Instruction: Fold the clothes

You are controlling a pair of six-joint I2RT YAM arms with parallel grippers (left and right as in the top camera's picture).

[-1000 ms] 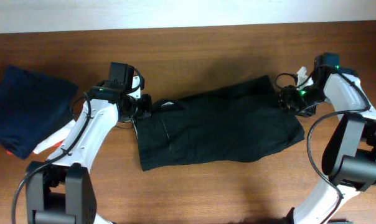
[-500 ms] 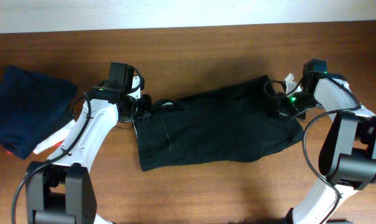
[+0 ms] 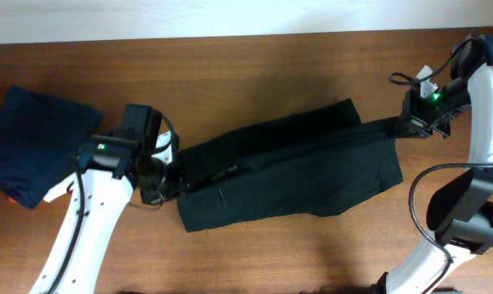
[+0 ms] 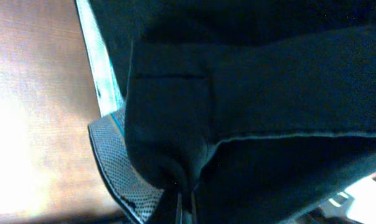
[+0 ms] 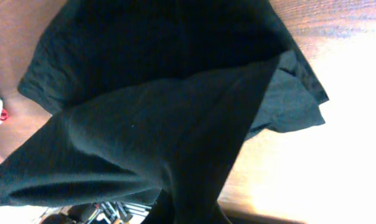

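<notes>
The taut held edge [image 3: 299, 154] runs across the black garment short of the garment's back edge, so the robot's left gripper should bring its end of the held edge toward that back edge [image 3: 199, 149] before it opens.
A black garment [image 3: 295, 167] lies across the middle of the wooden table, pulled long between both arms. My left gripper [image 3: 175, 175] is shut on its left end. In the left wrist view the black cloth [image 4: 269, 93] fills the frame, its pale mesh lining [image 4: 116, 165] shows, and a fold is pinched between the fingertips [image 4: 186, 210]. My right gripper [image 3: 401, 125] is shut on the garment's upper right corner, lifting it into a taut strip. In the right wrist view the cloth [image 5: 157, 118] runs down into the gripper [image 5: 188, 214], whose fingers are hidden.
A folded navy garment [image 3: 34, 147] rests at the far left of the table, with a white and red item [image 3: 55, 190] poking out beneath it. The table's back edge [image 3: 246, 34] meets a white wall. Bare wood [image 3: 271, 253] lies in front of the black garment.
The right gripper shut on the garment's right corner and pulled it right and up. The left arm drew back up and left with its end, stretching the cloth.
</notes>
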